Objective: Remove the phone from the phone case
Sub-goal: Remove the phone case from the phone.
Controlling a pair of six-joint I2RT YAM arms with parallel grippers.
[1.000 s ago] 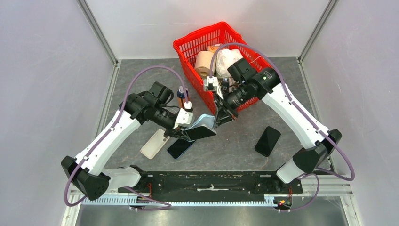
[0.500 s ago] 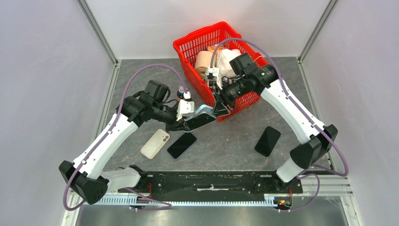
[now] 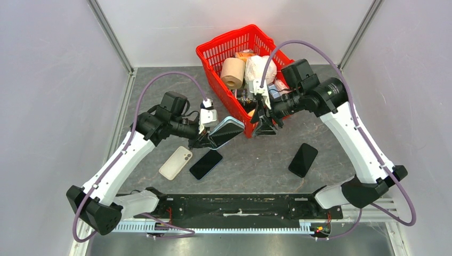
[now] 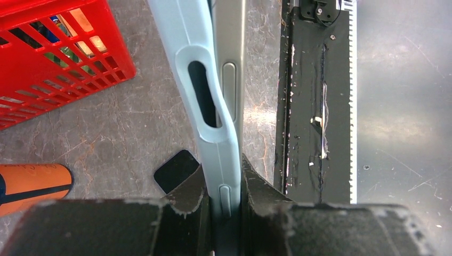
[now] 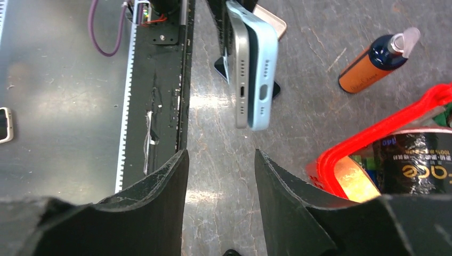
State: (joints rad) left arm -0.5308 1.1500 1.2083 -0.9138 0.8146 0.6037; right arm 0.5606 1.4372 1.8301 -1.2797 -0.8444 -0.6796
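Note:
Phone and case together [image 4: 226,184] are held tight in my left gripper, so my right gripper should take the phone's port end [image 5: 242,106] by itself. My left gripper should then take only the case.
My left gripper [image 3: 213,138] is shut on a phone in a light blue case [image 3: 228,129] and holds it above the table, pointing at the red basket. In the left wrist view my left gripper [image 4: 224,178] clamps the case [image 4: 205,80], and the silver phone edge [image 4: 231,69] stands slightly apart from it at the far end. My right gripper [image 3: 262,127] is open and empty, just right of the phone's free end. In the right wrist view my right gripper [image 5: 221,176] faces the phone's port end [image 5: 242,80], which sits beside the blue case [image 5: 265,64].
The red basket [image 3: 213,53] of household items stands behind the grippers. A black phone [image 3: 206,164], a cream phone case [image 3: 175,162] and another black phone [image 3: 303,159] lie on the table. An orange bottle [image 5: 373,61] stands by the basket.
My right gripper has drawn back to the right, off the phone's end, and now stands open. My left gripper has moved the cased phone back a little.

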